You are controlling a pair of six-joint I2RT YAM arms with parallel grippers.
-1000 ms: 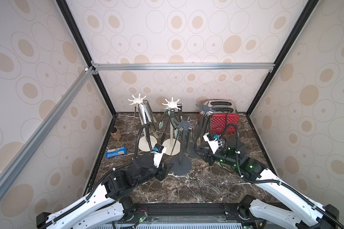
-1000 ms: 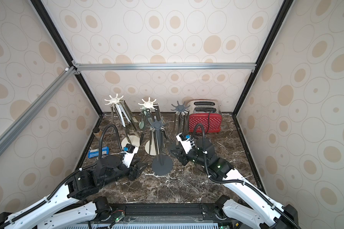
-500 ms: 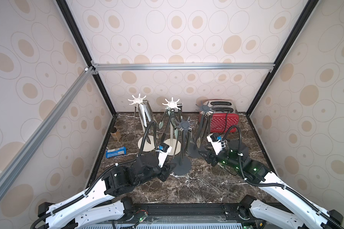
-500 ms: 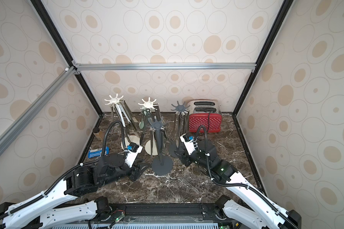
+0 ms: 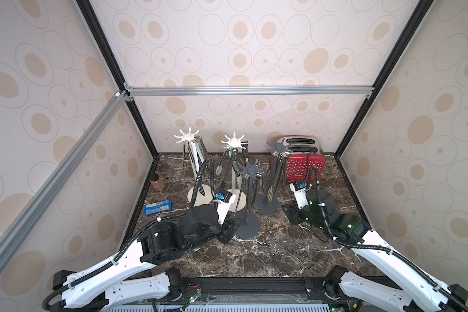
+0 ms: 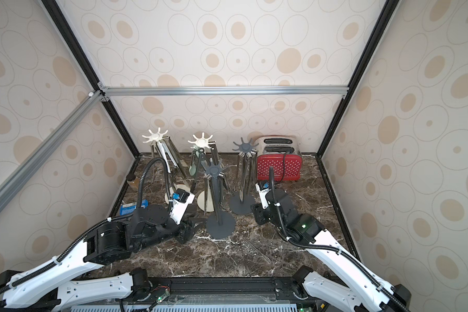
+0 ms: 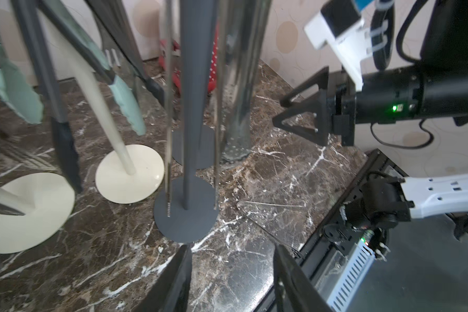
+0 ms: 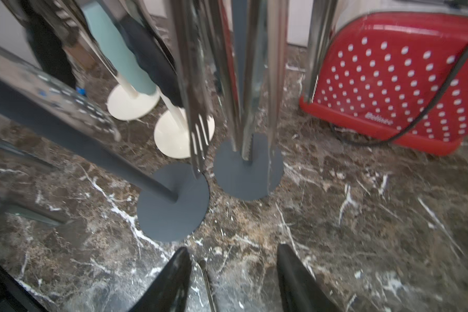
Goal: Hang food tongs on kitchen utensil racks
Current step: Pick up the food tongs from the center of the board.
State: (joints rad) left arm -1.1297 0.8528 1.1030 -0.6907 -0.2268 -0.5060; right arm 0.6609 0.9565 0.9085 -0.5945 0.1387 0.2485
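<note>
My open right gripper should keep moving down until its fingers close around the tongs' arm (image 7: pixel 276 204), as the loose tongs (image 7: pixel 240 204) lie clear of the grey racks' bases.
Four kitchen utensil racks stand at the back: two cream-white (image 5: pixel 186 137) (image 5: pixel 233 140) and two dark grey (image 5: pixel 250 170) (image 5: pixel 278 147). Food tongs hang from their hooks: shiny steel ones (image 5: pixel 197 156), a pale green tip (image 5: pixel 219 168) and a black slotted tip (image 5: pixel 270 193). My left gripper (image 5: pixel 229 229) (image 7: pixel 231 248) is high above the marble, open and empty, just left of the front grey rack's base (image 7: pixel 185 213). Right of the grey bases (image 8: pixel 247 167), my right gripper (image 5: pixel 288 213) (image 8: pixel 233 251) is also open, holding nothing; a thin dark streak lies on the marble between its fingers.
A red and silver toaster (image 5: pixel 303 162) with a black cord stands at the back right. A blue packet (image 5: pixel 157 207) and a small jar (image 5: pixel 157 183) sit by the left wall. The rack bases crowd together, with hanging tongs close above both grippers.
Both wrists have edged slightly to the right. The left gripper now sits closer to the front grey rack's base. Racks and tongs stay in place.
</note>
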